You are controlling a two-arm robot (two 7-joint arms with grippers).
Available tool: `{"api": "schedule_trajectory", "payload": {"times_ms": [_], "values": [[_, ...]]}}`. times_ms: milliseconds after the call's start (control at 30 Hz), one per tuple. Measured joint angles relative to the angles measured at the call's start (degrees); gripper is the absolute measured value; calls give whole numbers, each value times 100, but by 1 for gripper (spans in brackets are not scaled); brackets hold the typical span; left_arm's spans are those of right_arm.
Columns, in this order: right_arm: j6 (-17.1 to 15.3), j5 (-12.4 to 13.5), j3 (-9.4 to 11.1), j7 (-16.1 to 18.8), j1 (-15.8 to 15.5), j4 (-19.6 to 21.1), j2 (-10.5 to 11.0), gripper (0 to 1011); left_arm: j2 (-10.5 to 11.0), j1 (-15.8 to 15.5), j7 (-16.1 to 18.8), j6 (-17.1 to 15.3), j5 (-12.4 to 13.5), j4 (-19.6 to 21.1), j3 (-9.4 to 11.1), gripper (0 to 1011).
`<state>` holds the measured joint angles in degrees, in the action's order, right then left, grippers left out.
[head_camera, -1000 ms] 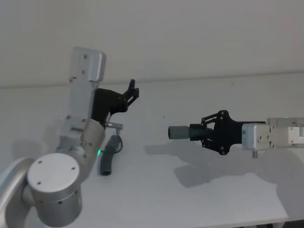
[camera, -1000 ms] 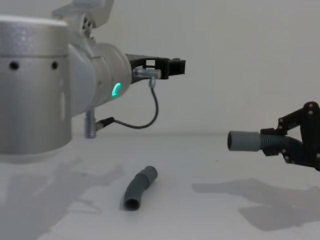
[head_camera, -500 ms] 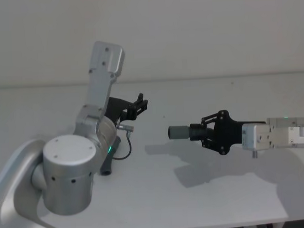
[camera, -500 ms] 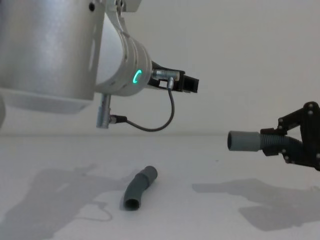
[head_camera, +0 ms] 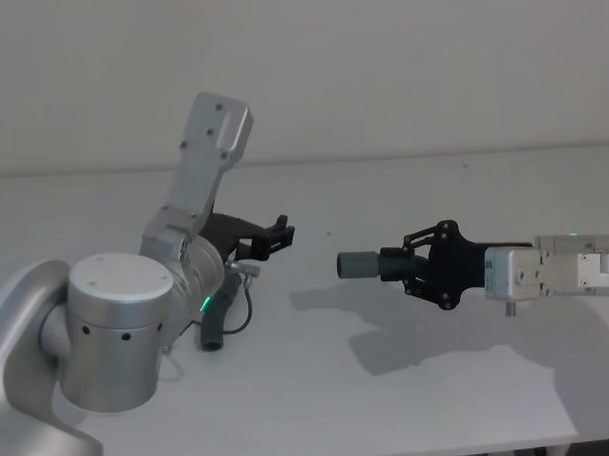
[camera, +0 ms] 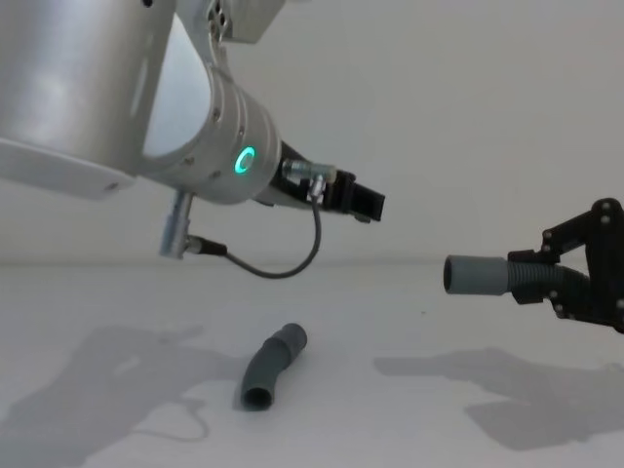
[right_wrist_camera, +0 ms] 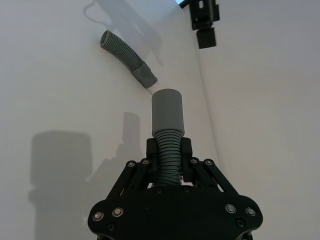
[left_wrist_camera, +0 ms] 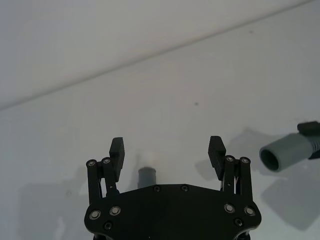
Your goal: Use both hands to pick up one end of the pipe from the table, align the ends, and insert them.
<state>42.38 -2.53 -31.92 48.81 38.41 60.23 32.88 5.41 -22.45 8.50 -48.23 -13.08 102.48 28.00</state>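
Observation:
My gripper should expect a white tube sticking out of the other cuff (camera: 291, 337) when I lift it, because the cuff in my right gripper (camera: 475, 275) is hollow.
One dark grey pipe piece (head_camera: 214, 324) lies on the white table (head_camera: 390, 395), its cuff end (camera: 291, 340) pointing away from me. My left gripper (head_camera: 280, 232) hovers open above and just beyond it. In the left wrist view that cuff (left_wrist_camera: 147, 176) shows below the gap between the open fingers (left_wrist_camera: 117, 148). My right gripper (head_camera: 401, 267) is shut on the ribbed body of the other pipe piece (head_camera: 369, 264) and holds it level in the air. Its smooth cuff (camera: 477, 275) points left toward the left gripper (camera: 366, 202).
The left arm's silver links with the green ring light (camera: 240, 161) and a looping black cable (camera: 292, 263) hang over the table's left part. Bare white table lies between the two grippers and along the front.
The left arm has swung and its open gripper has come down toward the pipe piece on the table. The right gripper and its held piece have stayed still.

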Motion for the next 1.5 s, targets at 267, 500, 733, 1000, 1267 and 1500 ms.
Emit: {"api": "schedule_trajectory", "payload": {"times_ms": [267,500,733,1000,1267,1500], "values": [[0,0,0,1,0,0,0,237,90,47,-179,-157,-84,-34,-68,1001],[0,0,0,1,0,-1,0,237,188,116,-290,-274,-118,-6,-150,1001],[0,0,0,1,0,0,0,237,258,147,-360,-326,-123,-1,-198,1001],[0,0,0,1,0,0,0,237,295,151,-455,-377,-126,-74,-225,1001],[0,0,0,1,0,0,0,237,305,132,-549,-413,-125,-206,-217,1001],[0,0,0,1,0,0,0,237,315,114,-631,-427,-112,-340,-191,1001]]}}
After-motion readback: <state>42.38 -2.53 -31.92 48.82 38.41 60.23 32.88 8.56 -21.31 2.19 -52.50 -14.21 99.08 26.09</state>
